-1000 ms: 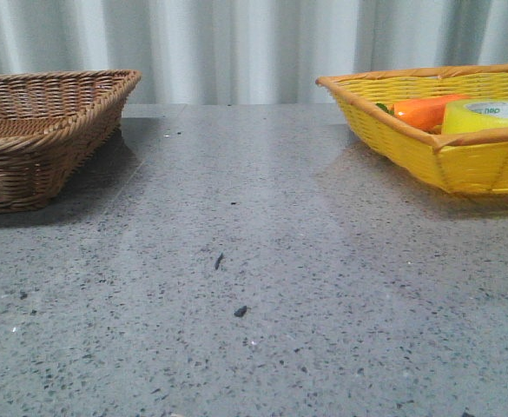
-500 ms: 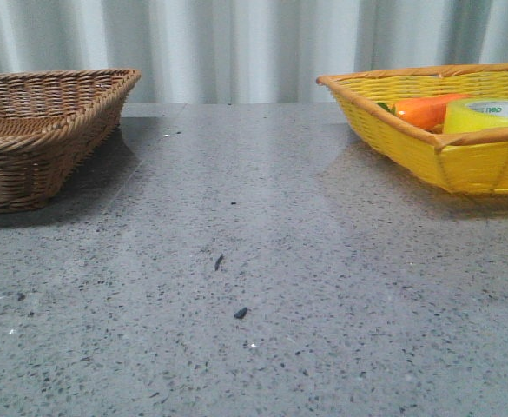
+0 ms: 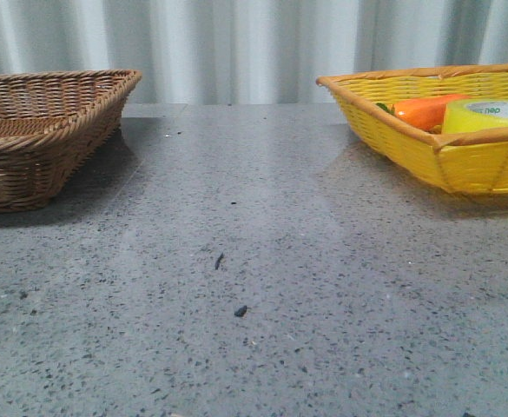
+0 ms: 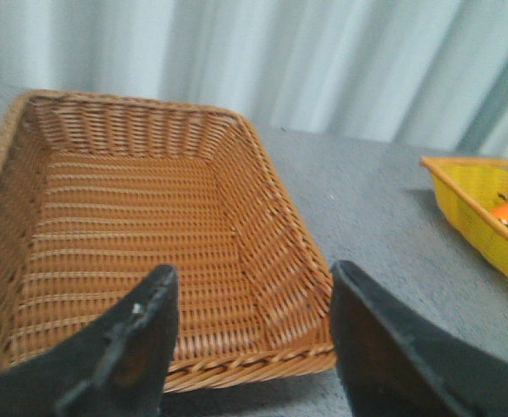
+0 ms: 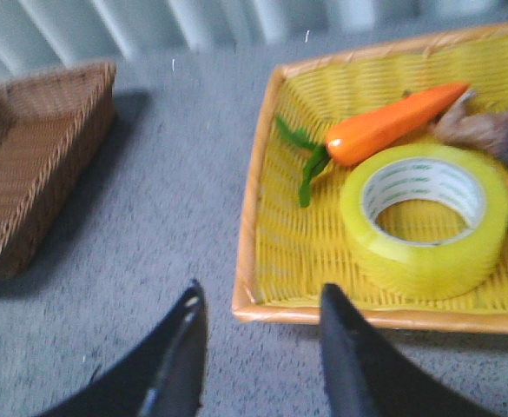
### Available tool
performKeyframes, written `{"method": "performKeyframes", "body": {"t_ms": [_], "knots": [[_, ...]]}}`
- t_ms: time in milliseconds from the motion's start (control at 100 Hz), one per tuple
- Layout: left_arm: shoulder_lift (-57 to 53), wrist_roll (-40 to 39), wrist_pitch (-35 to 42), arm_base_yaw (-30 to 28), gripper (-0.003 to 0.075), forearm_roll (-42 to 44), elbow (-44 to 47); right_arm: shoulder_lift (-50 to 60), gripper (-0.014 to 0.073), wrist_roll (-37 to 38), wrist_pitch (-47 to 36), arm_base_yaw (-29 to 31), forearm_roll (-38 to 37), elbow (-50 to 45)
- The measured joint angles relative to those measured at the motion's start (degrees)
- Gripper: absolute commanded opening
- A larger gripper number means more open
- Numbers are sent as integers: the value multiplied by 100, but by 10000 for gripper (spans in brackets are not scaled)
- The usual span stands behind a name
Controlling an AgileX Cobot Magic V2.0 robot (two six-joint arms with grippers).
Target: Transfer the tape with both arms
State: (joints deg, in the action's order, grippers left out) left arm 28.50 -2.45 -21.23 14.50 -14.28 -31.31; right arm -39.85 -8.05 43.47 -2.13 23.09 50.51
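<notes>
The yellow tape roll will come out by itself when I lift it, because the whole top rim can be seen clear of the carrot.
The yellow tape roll lies flat in the yellow basket, next to an orange carrot. In the front view the tape peeks over the yellow basket's rim at the far right. My right gripper is open and empty, above the table just outside the yellow basket's near corner, short of the tape. My left gripper is open and empty, over the near edge of the brown wicker basket. Neither gripper shows in the front view.
The brown wicker basket stands at the far left of the grey speckled table. A brownish item lies beside the carrot in the yellow basket. A curtain hangs behind the table.
</notes>
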Motion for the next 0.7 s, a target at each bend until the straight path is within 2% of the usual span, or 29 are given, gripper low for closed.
{"method": "performKeyframes", "body": {"t_ms": [170,350,460,700], "knots": [[232,53,-57,545,363,0,-149,-1957,306,0,1148,-174,-411,1508],[245,53,-102,1067,363,-14,-149,-3580,306,-9,1624,-249,-882,2577],[245,53,-105,1252,363,-202,-149,-4307,306,-9,1683,-251,-999,2893],[245,53,-105,1401,363,-364,-149,-5126,306,-9,1670,-251,-1289,2951]]}}
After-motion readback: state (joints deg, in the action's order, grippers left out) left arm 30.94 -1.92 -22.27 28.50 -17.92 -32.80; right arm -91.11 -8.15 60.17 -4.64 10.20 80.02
